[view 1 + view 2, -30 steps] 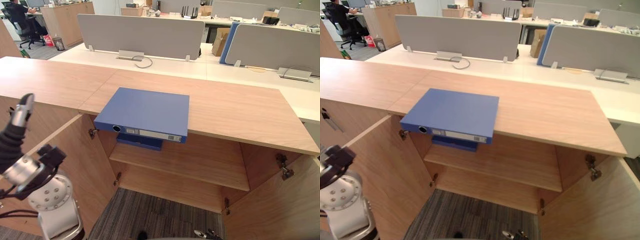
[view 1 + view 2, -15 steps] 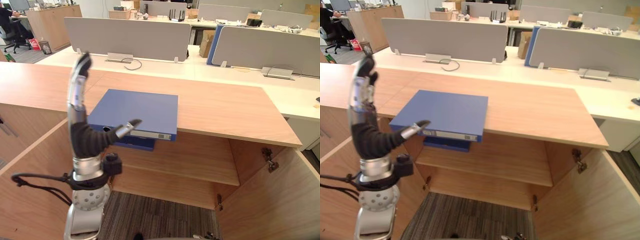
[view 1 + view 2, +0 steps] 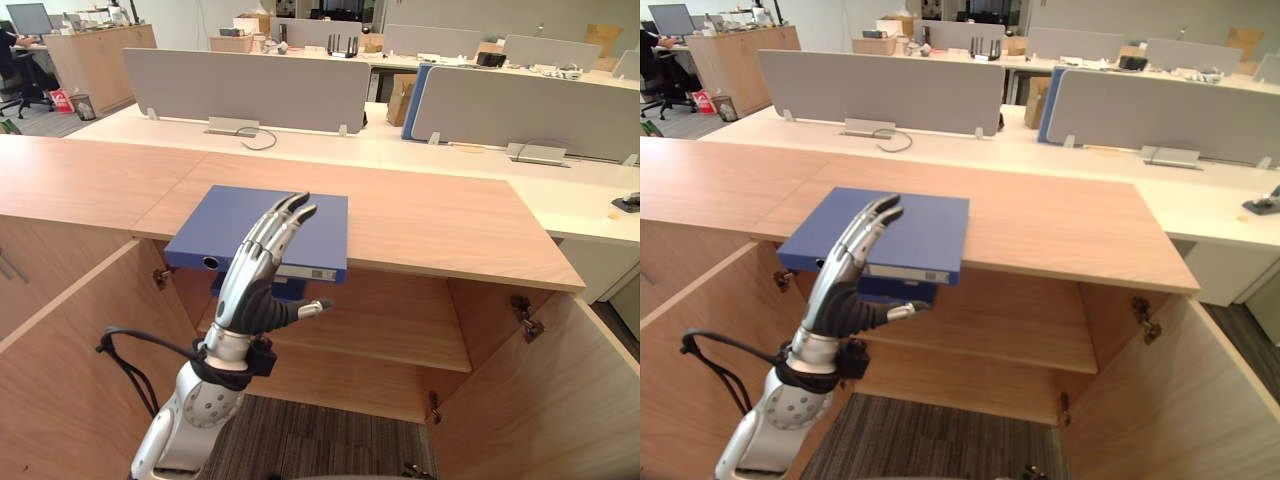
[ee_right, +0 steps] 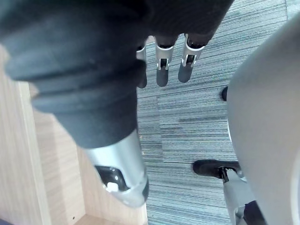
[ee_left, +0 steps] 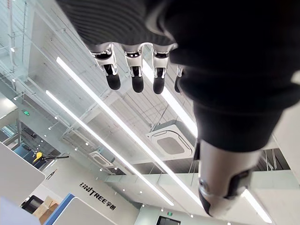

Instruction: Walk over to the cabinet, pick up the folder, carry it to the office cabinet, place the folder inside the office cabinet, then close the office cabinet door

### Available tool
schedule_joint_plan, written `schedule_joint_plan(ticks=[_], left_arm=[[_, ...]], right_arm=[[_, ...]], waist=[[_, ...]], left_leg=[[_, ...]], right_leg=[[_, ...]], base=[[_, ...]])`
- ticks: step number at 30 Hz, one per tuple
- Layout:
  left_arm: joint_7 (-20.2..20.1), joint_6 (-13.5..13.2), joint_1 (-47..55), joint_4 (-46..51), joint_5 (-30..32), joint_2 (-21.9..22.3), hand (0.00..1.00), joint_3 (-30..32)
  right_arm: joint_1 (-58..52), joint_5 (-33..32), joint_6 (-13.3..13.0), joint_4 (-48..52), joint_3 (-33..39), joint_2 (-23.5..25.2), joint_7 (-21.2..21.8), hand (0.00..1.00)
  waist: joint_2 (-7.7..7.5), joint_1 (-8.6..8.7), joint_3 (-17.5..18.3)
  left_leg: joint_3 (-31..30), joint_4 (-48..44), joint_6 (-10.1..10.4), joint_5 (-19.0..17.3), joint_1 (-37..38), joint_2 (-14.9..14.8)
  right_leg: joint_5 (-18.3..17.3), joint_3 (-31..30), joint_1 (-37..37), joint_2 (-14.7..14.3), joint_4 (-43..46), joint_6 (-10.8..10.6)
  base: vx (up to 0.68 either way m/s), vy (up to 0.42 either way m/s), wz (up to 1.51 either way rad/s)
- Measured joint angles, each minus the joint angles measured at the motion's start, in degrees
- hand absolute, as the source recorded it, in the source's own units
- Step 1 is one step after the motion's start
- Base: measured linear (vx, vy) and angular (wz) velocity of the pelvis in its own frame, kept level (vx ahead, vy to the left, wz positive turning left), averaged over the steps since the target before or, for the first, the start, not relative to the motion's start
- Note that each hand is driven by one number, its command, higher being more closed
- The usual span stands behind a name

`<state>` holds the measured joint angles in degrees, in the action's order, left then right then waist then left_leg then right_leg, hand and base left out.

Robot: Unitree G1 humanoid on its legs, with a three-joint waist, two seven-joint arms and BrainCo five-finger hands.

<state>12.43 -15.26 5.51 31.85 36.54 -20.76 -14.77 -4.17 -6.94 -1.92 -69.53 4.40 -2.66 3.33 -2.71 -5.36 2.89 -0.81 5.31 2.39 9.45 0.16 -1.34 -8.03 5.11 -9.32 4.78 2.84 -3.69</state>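
Observation:
The blue folder (image 3: 230,218) will stay flat and closed when the robot carries it, because the labelled spine (image 3: 308,272) sticks out past the cabinet edge straight and level.
The blue folder (image 3: 270,225) lies flat on the wooden cabinet top (image 3: 440,215), its labelled spine jutting a little over the front edge. My left hand (image 3: 262,270) is raised in front of that spine, fingers straight and leaning toward the folder, thumb spread out to the side. It is open and holds nothing, and the fingertips overlap the folder's top near its far edge. Its fingers (image 5: 133,70) point at the ceiling in the left wrist view. My right hand (image 4: 161,70) hangs low over the carpet, fingers relaxed and empty.
Below the top, the cabinet stands open with a left door (image 3: 70,340) and a right door (image 3: 540,400) swung toward me. A second blue folder (image 3: 290,290) lies on the inner shelf (image 3: 390,330). Grey desk dividers (image 3: 240,90) stand behind.
My left hand has swung right from the left door and tipped its fingers toward the folder's spine. The camera has shifted; the folder has not moved.

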Motion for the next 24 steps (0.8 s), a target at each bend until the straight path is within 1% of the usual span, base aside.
schedule_joint_plan(ticks=[7, 11, 12, 15, 17, 22, 24], left_arm=[[1.7, -0.1, -3.9, -5.2, 6.2, -4.5, 0.00, -1.0], [2.5, 0.6, -5.7, -8.4, 8.7, -4.9, 0.00, -1.1], [2.8, 1.2, -6.4, -10.0, 9.1, -4.9, 0.00, -1.1], [3.4, 2.0, -7.6, -12.4, 9.9, -4.9, 0.00, -1.0], [4.0, 2.8, -9.0, -17.5, 11.1, -5.1, 0.00, -1.0], [4.1, 4.0, -9.7, -22.9, 12.6, -5.4, 0.00, -0.9], [4.1, 4.6, -9.9, -24.6, 13.4, -5.5, 0.00, -0.6]], right_arm=[[0.2, 1.4, -0.1, 0.0, 0.0, 0.0, 0.0, 0.00], [0.4, 1.4, -0.1, 0.0, -0.1, 0.0, 0.0, 0.00], [0.4, 1.3, -0.1, 0.0, -0.1, 0.0, 0.0, 0.00], [0.5, 1.3, 0.0, 0.1, 0.0, 0.0, 0.0, 0.00], [0.5, 1.1, 0.0, 0.1, 0.0, 0.1, 0.0, 0.00], [0.7, -0.7, 0.0, 0.3, 0.0, 0.1, -0.1, 0.00], [0.9, -0.9, 0.0, 0.3, 0.0, 0.2, -0.1, 0.00]], waist=[[-0.07, 0.23, 0.2], [-0.10, 0.92, 0.3], [-0.12, 1.22, 0.4], [-0.12, 1.36, 0.5], [-0.04, 1.50, 0.4], [0.22, 1.87, 0.3], [0.10, 2.09, -0.1]], left_leg=[[0.4, 0.0, 0.0, 0.0, 0.0, -0.1], [0.7, 0.0, 0.0, 0.0, 0.0, -0.1], [0.9, 0.0, 0.0, 0.0, 0.1, -0.1], [1.2, 0.0, 0.0, 0.0, 0.3, -0.2], [1.2, 0.1, 0.1, -0.2, 1.1, -0.2], [1.3, 0.1, 0.3, -0.4, 1.1, -0.4], [1.5, 0.1, 0.4, -0.6, 1.5, -0.5]], right_leg=[[0.1, -0.3, 0.1, 0.0, 0.0, 0.0], [0.1, -0.6, 0.2, 0.0, 0.0, 0.1], [0.2, -0.7, 0.2, 0.0, 0.0, 0.1], [0.2, -0.9, 0.2, -0.1, -0.1, 0.1], [0.2, -0.9, -0.6, -0.2, -0.4, 0.1], [0.2, -0.9, -0.7, -0.2, -0.7, 0.1], [0.2, -1.0, -1.1, -0.2, -0.9, 0.1]], base=[[0.00, 0.000, 0.00], [-0.02, 0.005, -0.04], [-0.01, 0.004, -0.04], [-0.01, 0.001, -0.06], [-0.02, -0.016, -0.05], [-0.01, -0.001, -0.02], [0.00, 0.001, -0.04]])
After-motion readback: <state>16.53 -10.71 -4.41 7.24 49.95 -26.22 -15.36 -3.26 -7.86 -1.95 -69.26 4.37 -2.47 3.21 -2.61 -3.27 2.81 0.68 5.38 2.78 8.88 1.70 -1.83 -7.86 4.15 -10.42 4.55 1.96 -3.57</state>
